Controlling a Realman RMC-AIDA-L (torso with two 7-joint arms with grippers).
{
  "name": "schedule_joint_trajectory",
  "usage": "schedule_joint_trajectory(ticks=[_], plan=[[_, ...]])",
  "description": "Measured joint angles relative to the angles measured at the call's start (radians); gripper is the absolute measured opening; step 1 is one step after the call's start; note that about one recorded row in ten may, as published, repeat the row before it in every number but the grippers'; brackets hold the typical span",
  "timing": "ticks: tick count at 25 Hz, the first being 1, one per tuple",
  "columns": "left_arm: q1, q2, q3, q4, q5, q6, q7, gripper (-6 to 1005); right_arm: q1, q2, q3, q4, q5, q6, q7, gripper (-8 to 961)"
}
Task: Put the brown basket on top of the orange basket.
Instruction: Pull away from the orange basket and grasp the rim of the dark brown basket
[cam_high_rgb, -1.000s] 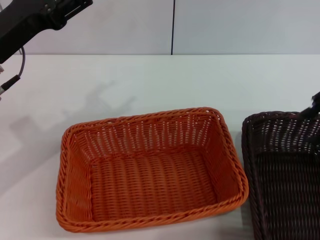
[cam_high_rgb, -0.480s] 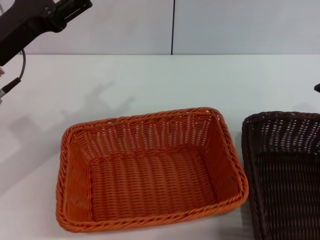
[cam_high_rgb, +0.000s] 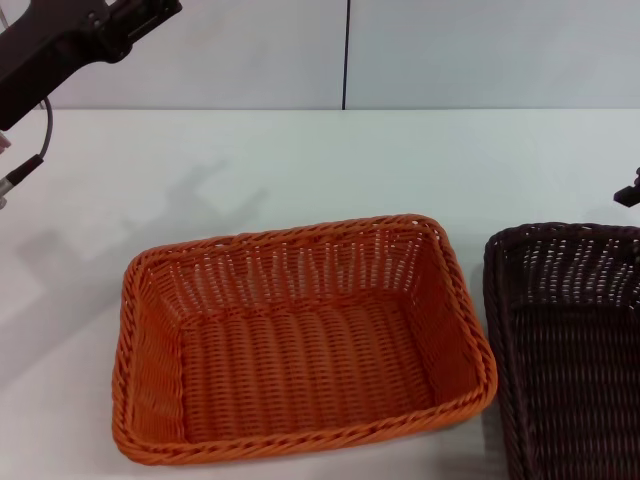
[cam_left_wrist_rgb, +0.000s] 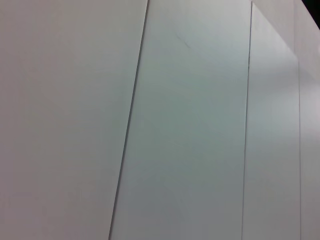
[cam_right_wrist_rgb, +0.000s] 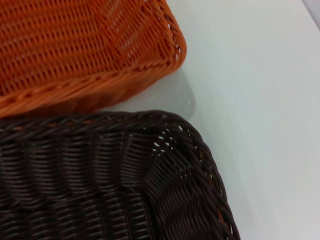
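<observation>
The brown basket's far rim is clear of the orange basket, so my right gripper should keep going in until its fingers are on both sides of that rim.
The orange basket sits empty and upright on the white table, in the middle of the head view. Right of it, a narrow gap away, stands the brown basket, also upright and cut off by the picture's right edge. The right wrist view looks down on a corner of the brown basket with the orange basket beside it. Only a black sliver of my right gripper shows, just beyond the brown basket's far rim and clear of it. My left gripper hangs high at the far left.
A pale wall with a dark vertical seam stands behind the table. The left wrist view shows only wall panels. A cable dangles from the left arm.
The right gripper's tip was over the brown basket's far rim a second ago; it has drawn up and off it toward the right edge. Both baskets lie where they were.
</observation>
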Motion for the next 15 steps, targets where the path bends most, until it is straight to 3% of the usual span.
schedule_joint_trajectory(ticks=[15], plan=[[-0.024, 0.000, -0.002, -0.037, 0.000, 0.001, -0.002, 764, 0.018, 0.002, -0.007, 0.160, -0.004, 0.098, -0.057, 717]])
